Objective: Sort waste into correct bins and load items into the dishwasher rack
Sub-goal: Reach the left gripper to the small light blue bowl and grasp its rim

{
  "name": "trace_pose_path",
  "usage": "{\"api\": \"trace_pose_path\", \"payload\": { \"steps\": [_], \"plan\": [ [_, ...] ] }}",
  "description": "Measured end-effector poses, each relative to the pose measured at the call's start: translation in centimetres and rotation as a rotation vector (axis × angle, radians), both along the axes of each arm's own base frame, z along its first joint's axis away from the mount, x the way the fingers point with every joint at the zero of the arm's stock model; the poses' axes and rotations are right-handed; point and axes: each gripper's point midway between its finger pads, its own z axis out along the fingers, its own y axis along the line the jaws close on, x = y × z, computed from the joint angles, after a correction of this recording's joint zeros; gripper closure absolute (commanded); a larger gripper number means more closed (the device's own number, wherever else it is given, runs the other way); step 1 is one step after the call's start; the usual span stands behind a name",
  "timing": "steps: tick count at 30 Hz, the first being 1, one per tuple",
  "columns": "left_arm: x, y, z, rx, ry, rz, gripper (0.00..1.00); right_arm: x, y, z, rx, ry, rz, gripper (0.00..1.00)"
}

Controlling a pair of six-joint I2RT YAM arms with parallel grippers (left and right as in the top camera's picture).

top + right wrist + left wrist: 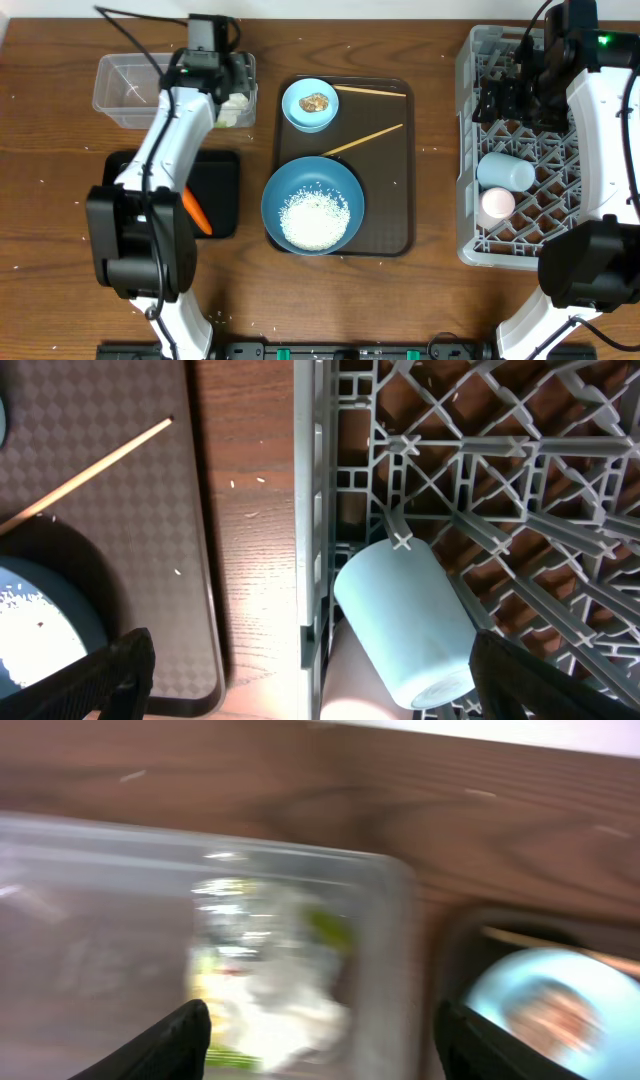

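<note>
The small bowl's rim [336,114] facing the rack is clear of both chopsticks, so my open left gripper should continue to move toward the small bowl and close on that rim.
My left gripper [226,88] [320,1042] is open and empty over the right end of the clear tub [125,88] [90,910]. In the tub lie the white tissue [236,106] [280,1002] and the yellow-green wrapper [325,928]. The carrot [196,211] lies on the black tray [222,190]. The small bowl [310,104] holds the brown lump [317,102]. The large bowl [312,205] [40,622] holds the rice [313,220]. Two chopsticks [363,140] [90,473] lie on the brown tray. My right gripper [520,95] [320,682] is open and empty over the rack [468,150] [480,460], which holds the light blue cup [505,172] [405,622] and the pinkish cup [497,205] [350,690].
The brown serving tray [395,200] [130,560] sits mid-table between the bins and the rack. Loose rice grains dot the wooden table [440,130]. The left wrist view is blurred.
</note>
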Motion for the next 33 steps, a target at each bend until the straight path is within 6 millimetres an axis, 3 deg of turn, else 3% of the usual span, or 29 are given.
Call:
{"api": "trace_pose_path", "payload": {
  "steps": [6,8,12,15,19,22,29,33],
  "plan": [
    [-2.8,-11.2,2.0,-0.010,-0.024,-0.293,0.29,0.2,0.0,0.0,-0.001,-0.009,0.000,0.06],
    [-4.2,-15.0,1.4,0.006,-0.011,-0.387,0.28,0.2,0.0,0.0,-0.001,-0.008,0.000,0.07],
    [-5.9,-19.0,-1.3,0.048,0.036,-0.491,0.28,-0.2,0.0,0.0,0.001,0.008,0.000,0.07],
    [-6.4,-19.9,-4.8,0.084,0.099,-0.528,0.28,-0.4,0.0,-0.1,0.001,0.017,0.000,0.07],
    [-6.4,-19.3,-8.5,0.121,0.169,-0.530,0.30,-0.5,0.0,-0.1,0.002,0.021,0.000,0.07],
    [-6.3,-19.0,-9.6,0.133,0.189,-0.527,0.36,-0.5,0.0,-0.1,0.002,0.022,0.000,0.07],
    [-6.4,-18.9,-11.1,0.149,0.212,-0.536,0.66,-0.5,0.0,-0.1,0.001,0.022,0.000,0.08],
    [-6.5,-18.8,-11.9,0.156,0.228,-0.540,0.70,-0.5,0.0,-0.1,0.001,0.022,0.000,0.07]
  ]
}}
